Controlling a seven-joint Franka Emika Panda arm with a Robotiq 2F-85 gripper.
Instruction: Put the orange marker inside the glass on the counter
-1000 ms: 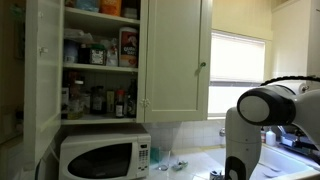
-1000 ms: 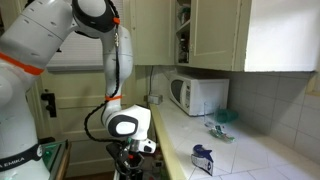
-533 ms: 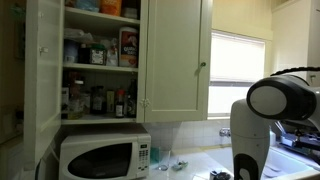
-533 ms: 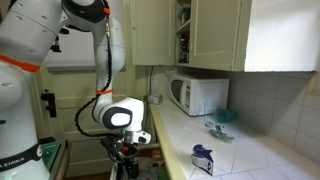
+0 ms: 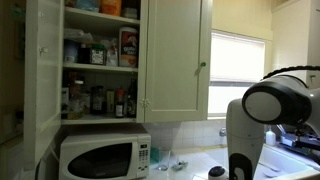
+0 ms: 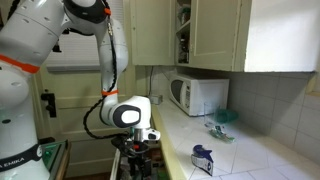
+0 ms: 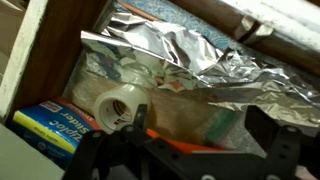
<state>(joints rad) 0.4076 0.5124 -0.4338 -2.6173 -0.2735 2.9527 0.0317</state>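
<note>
Next, I move my gripper back and turn it until the fingers go around the marker's long sides (image 7: 172, 142), because the orange marker (image 7: 188, 147) lies crosswise from finger to finger.
In the wrist view my gripper (image 7: 207, 128) hangs over an open drawer, its two black fingers (image 7: 141, 113) wide apart. The orange marker (image 7: 180, 142) lies slantwise low between them, close to the gripper's body; I see no finger pressing on it. In an exterior view the gripper (image 6: 139, 160) is below the front edge of the pale counter (image 6: 185, 135). A clear glass stands on the counter by the microwave.
The drawer holds crumpled foil (image 7: 190, 55), a tape roll (image 7: 118, 102) and a blue box (image 7: 55, 125). A white microwave (image 5: 100, 158) (image 6: 198, 95) stands on the counter, with a blue object (image 6: 202, 158) near its front. An open cabinet (image 5: 100, 60) hangs above.
The arm's wrist shifted a little left and then back right beside the counter edge. The gripper stays low at the drawer. Nothing else on the counter has moved.
</note>
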